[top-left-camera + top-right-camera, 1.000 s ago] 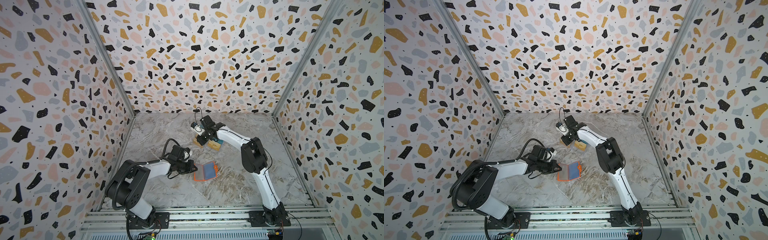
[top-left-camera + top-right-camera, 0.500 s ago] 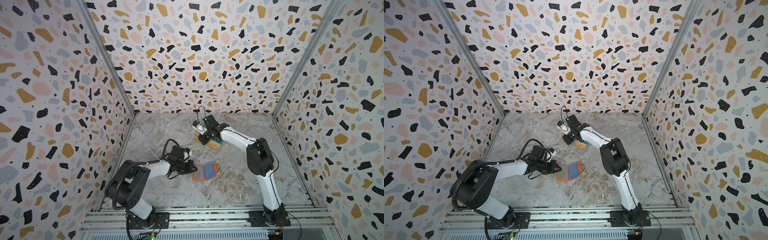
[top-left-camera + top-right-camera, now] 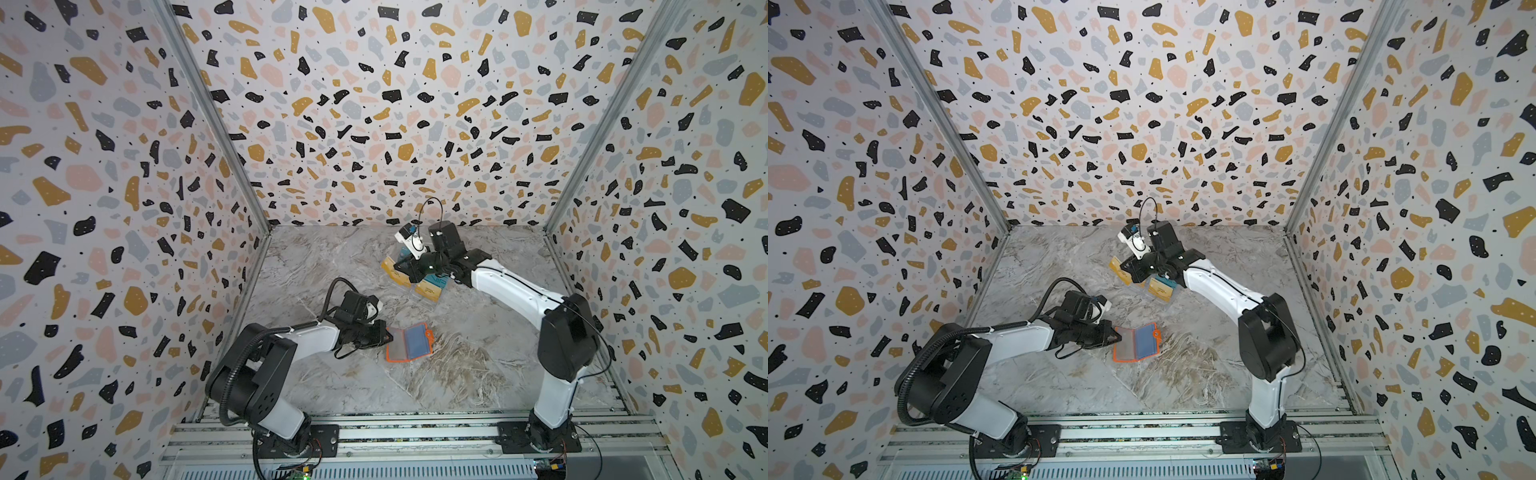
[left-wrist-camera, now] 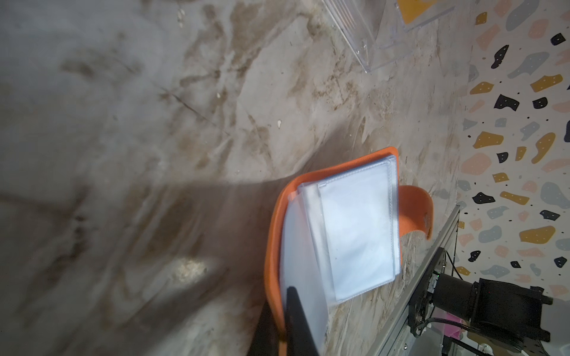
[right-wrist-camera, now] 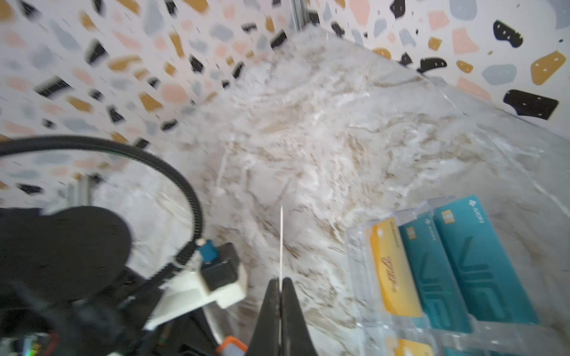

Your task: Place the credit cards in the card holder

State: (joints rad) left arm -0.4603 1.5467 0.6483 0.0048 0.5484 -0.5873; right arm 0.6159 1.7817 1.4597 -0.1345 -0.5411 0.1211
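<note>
The card holder is bowed up by my left gripper at its orange cover edge, so I should put the cover down flat and pinch the clear sleeve's edge.
The orange card holder lies open on the marble floor, clear sleeves up. My left gripper is shut on its left cover edge. My right gripper is shut on one tan credit card, held just left of the rack; the right wrist view shows this card edge-on as a thin white line. More tan credit cards stand in the rack.
A clear plastic rack stands behind the card holder and also holds teal VIP cards. The left arm's wrist camera sits lower than my right gripper and well in front of it. Terrazzo walls enclose three sides.
The right arm's elbow has swung to the right while its gripper, still shut on the card, stayed by the rack's left end. The left arm and card holder have not moved.
</note>
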